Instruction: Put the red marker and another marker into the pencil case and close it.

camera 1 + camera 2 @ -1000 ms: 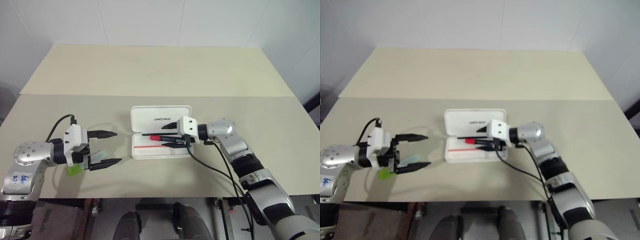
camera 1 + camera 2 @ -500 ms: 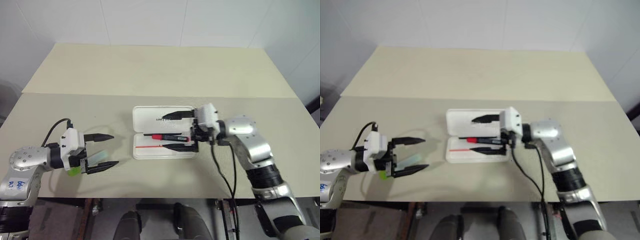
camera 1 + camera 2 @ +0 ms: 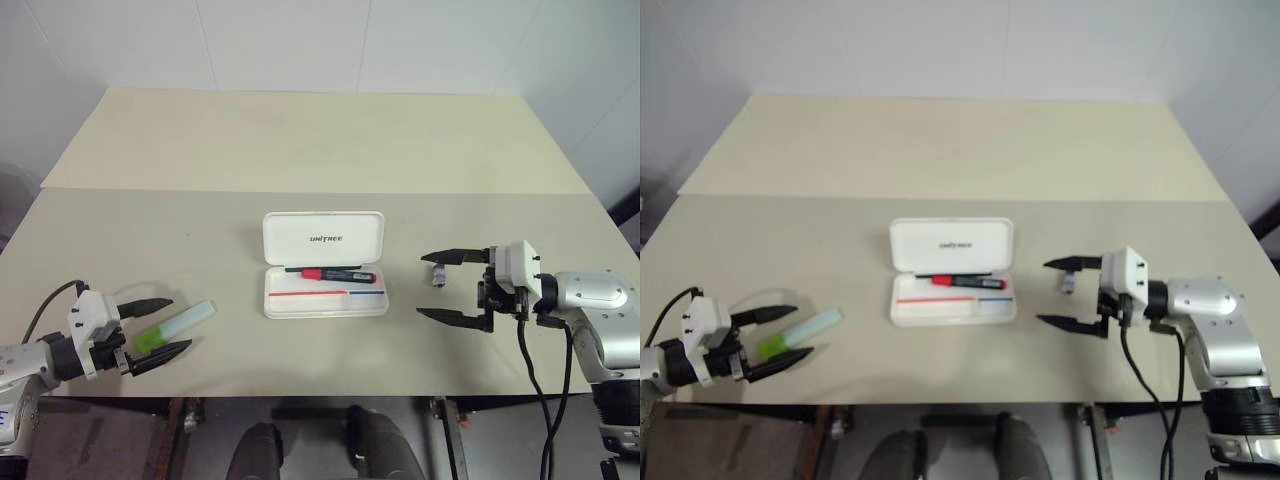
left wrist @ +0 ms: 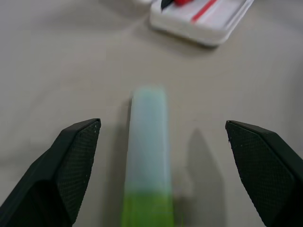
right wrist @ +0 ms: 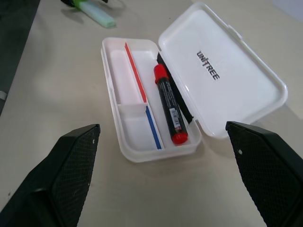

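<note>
The tray's empty front slot (image 3: 307, 304) seems about the same length as the pale green marker (image 3: 175, 327), so I expect the marker to lie flat inside once I lower it.
The white pencil case (image 3: 292, 238) lies open at the table's middle, its lid flat behind the tray. The red marker (image 3: 331, 273) rests inside the tray along the hinge side, also clear in the right wrist view as the red marker (image 5: 168, 106). The pale green marker (image 3: 180, 322) lies on the table to the left. My left gripper (image 3: 179, 323) is open, its fingers on either side of the marker's bright green end without touching it. To the right of the case, my right gripper (image 3: 421, 285) is open and empty, pointing at it.
A small grey piece (image 3: 437, 274) lies on the table between the right gripper's fingers. The table's joint line runs across behind the case, with the front edge close to both grippers.
My right gripper has pulled out of the case and away to the right, leaving the red marker inside. My left gripper has drawn back to the left; the green marker stayed put.
</note>
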